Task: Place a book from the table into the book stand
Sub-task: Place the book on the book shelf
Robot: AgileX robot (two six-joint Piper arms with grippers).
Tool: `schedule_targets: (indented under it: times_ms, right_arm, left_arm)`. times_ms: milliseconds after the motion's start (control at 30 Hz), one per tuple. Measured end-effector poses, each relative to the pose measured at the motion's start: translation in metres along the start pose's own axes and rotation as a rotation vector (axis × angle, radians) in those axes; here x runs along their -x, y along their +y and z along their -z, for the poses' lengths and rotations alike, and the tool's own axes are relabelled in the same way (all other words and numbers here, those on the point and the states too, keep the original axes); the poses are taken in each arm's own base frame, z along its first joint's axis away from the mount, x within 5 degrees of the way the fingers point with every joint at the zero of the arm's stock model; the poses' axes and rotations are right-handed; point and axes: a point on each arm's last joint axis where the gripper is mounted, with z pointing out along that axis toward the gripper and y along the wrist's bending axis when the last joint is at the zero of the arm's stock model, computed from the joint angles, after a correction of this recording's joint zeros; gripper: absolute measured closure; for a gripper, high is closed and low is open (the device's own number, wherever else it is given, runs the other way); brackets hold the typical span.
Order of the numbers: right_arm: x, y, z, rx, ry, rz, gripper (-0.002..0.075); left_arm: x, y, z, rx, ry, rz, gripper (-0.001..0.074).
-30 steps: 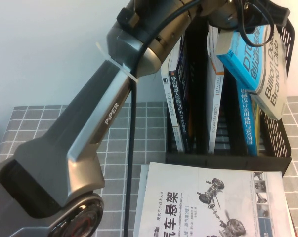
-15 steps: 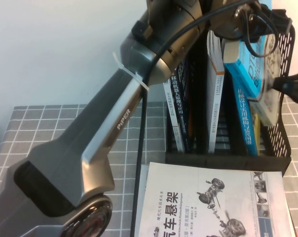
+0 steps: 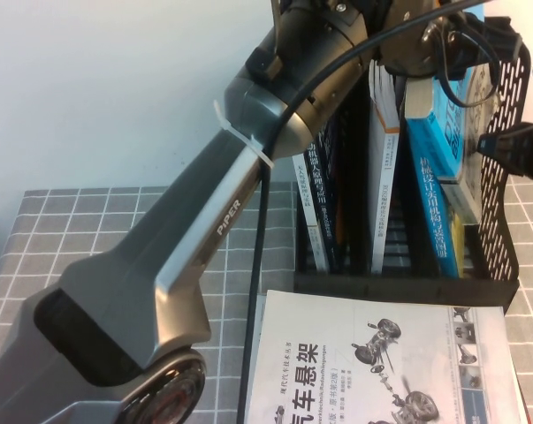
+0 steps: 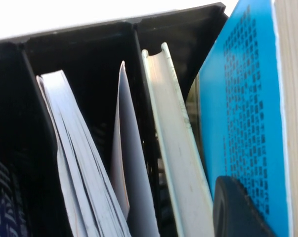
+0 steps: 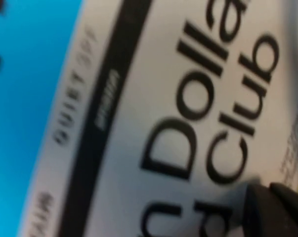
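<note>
The blue and silver-grey book (image 3: 449, 132) is tilted over the slanted blue-spined book. So next my left gripper stands both up straight toward the stand's perforated side (image 3: 499, 212) and then backs away.
The blue and silver-grey book (image 3: 450, 124) is tilted over the slanted blue-spined book in the rightmost slot of the black book stand (image 3: 505, 221), its upper part above the rim. My left gripper (image 3: 422, 84) is at the top of the stand, shut on the book's upper edge. In the left wrist view one black finger (image 4: 235, 207) lies on the blue cover (image 4: 242, 98), beside the stand's slots (image 4: 79, 54). My right gripper (image 3: 491, 143) comes in from the right, shut, with its tip against the silver cover (image 5: 153, 98), as the right wrist view shows its fingertips (image 5: 279, 205) there.
A white book with car-suspension drawings (image 3: 381, 362) lies in front of the stand on the grey gridded table (image 3: 72, 230). The stand also holds a blue-spined book (image 3: 434, 221), a white book (image 3: 383, 177) and dark books (image 3: 323, 203). My left arm (image 3: 213, 230) crosses the view.
The left gripper has moved right and brought the tilted book deeper into the right slot. The right gripper has come in from the right up to the cover.
</note>
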Motion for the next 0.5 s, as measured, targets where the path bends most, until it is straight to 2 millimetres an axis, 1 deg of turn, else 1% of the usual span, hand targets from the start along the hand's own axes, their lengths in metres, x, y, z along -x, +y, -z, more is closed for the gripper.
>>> schedule_targets:
  times_ms: [100, 267, 333, 500]
  right_arm:
    - [0.008, 0.004, 0.001, 0.010, -0.021, 0.011, 0.0729]
    - [0.017, 0.003, 0.000, -0.006, -0.046, 0.020, 0.0729]
    - [0.018, 0.000, -0.003, -0.033, -0.047, 0.020, 0.0729]
    - [0.019, -0.008, -0.012, -0.081, -0.046, 0.022, 0.0729]
  left_arm:
    - [-0.001, -0.001, 0.000, -0.005, 0.015, 0.016, 0.0548]
    - [-0.004, -0.002, 0.001, -0.008, 0.047, 0.075, 0.0548]
    - [-0.006, -0.008, 0.003, -0.010, 0.055, 0.073, 0.0548]
    - [-0.021, -0.031, 0.006, 0.024, 0.112, 0.005, 0.0548]
